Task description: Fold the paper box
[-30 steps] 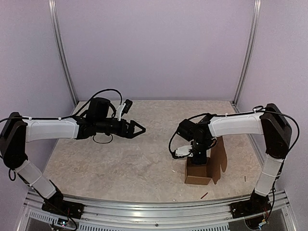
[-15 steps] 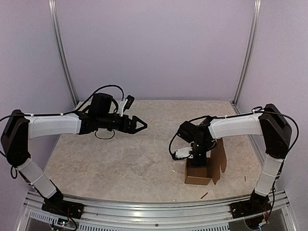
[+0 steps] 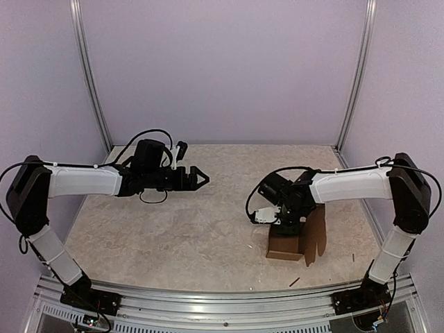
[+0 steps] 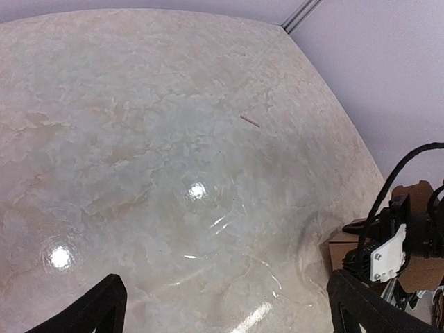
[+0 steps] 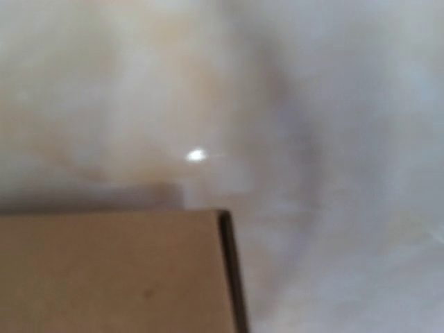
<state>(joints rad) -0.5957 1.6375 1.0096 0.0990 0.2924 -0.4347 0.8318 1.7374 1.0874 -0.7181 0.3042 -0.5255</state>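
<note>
Next, I move my left gripper back while my right gripper first pulls the paper box (image 3: 284,247) toward the table's middle (image 3: 244,239), because the box is far from my left gripper.
The paper box (image 3: 284,245) is a small brown cardboard box standing open at the right front of the table, with a tall flap (image 3: 317,232) raised on its right side. My right gripper (image 3: 286,223) points down onto the box's open top, and its fingers are hidden there. The right wrist view is blurred and shows mostly the tabletop beside a flat cardboard panel (image 5: 111,270) close up, with no fingers. My left gripper (image 3: 201,177) is open and empty, held in the air left of centre and far from the box. In the left wrist view its fingertips (image 4: 97,309) stand wide apart, and the box (image 4: 341,248) shows at the right edge.
Tiny dark sticks lie on the marbled table: one near the front edge (image 3: 294,282), one by the right wall (image 3: 352,257), one in the left wrist view (image 4: 249,121). Purple walls and metal posts enclose the table.
My left gripper has sunk slightly and drawn back toward the rear wall. My right wrist has shifted a little to the right over the box, and the box's side flap has tilted slightly.
</note>
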